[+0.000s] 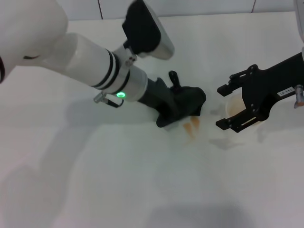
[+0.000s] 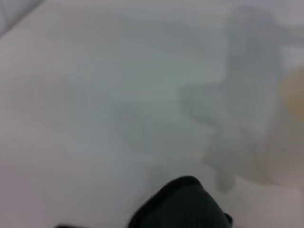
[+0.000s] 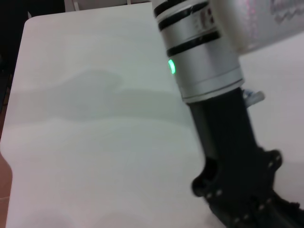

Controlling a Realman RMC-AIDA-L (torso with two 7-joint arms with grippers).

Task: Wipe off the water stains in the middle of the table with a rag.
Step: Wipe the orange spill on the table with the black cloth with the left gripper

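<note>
The orange-brown water stains are left uncovered by the rag's near edge [image 1: 179, 118], so the robot's left gripper should go back and wipe the rag over the stained spot [image 1: 191, 127] before lifting the rag.
My left gripper [image 1: 183, 110] reaches down to the middle of the white table [image 1: 118, 180] and is shut on the black rag [image 1: 189, 99], whose loop tab sticks up at the back. The rag is pressed on the table at the far edge of the orange-brown water stains [image 1: 192, 126], which show just in front of it. A corner of the rag shows in the left wrist view [image 2: 180, 206]. My right gripper [image 1: 222, 107] is open, its fingers on either side of the open top of a white cup, pale yellow inside, to the right of the stains.
The left arm's silver wrist with a green light [image 1: 120, 95] slants in from the upper left; it also shows in the right wrist view [image 3: 199, 61]. Faint grey shadows of my right gripper lie on the table near the cup. The table's far edge [image 1: 213, 14] runs along the back.
</note>
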